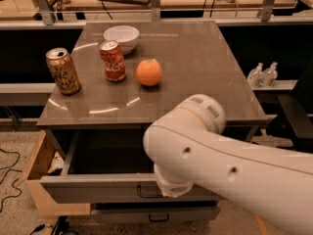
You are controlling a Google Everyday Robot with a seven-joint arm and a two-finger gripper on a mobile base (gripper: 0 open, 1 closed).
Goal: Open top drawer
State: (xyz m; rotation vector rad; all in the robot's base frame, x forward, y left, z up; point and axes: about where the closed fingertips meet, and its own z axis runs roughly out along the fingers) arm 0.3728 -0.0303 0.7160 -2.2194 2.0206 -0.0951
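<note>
The top drawer is open only part of the way, with my gripper outside its handle [146, 192]. I should go up over the front's top edge [142, 174] and pull from the inside.
The top drawer [93, 186] is pulled out from under the grey cabinet top, showing its deep dark interior [110, 153]. Its dark loop handle [146, 194] sits at the centre of the grey front, partly covered by my wrist. My white arm [230, 165] reaches in from the right and bends down over the drawer front. The gripper itself is hidden behind the wrist [172, 186], right at the handle. A narrower grey drawer [156, 214] with its own small handle lies below.
On the cabinet top [195, 62] stand a tan can [62, 70], a red cola can [112, 60], an orange [148, 72] and a white bowl [121, 36]. A tan wooden box [39, 173] sits at the left. Two small bottles [262, 74] stand on a shelf at the right.
</note>
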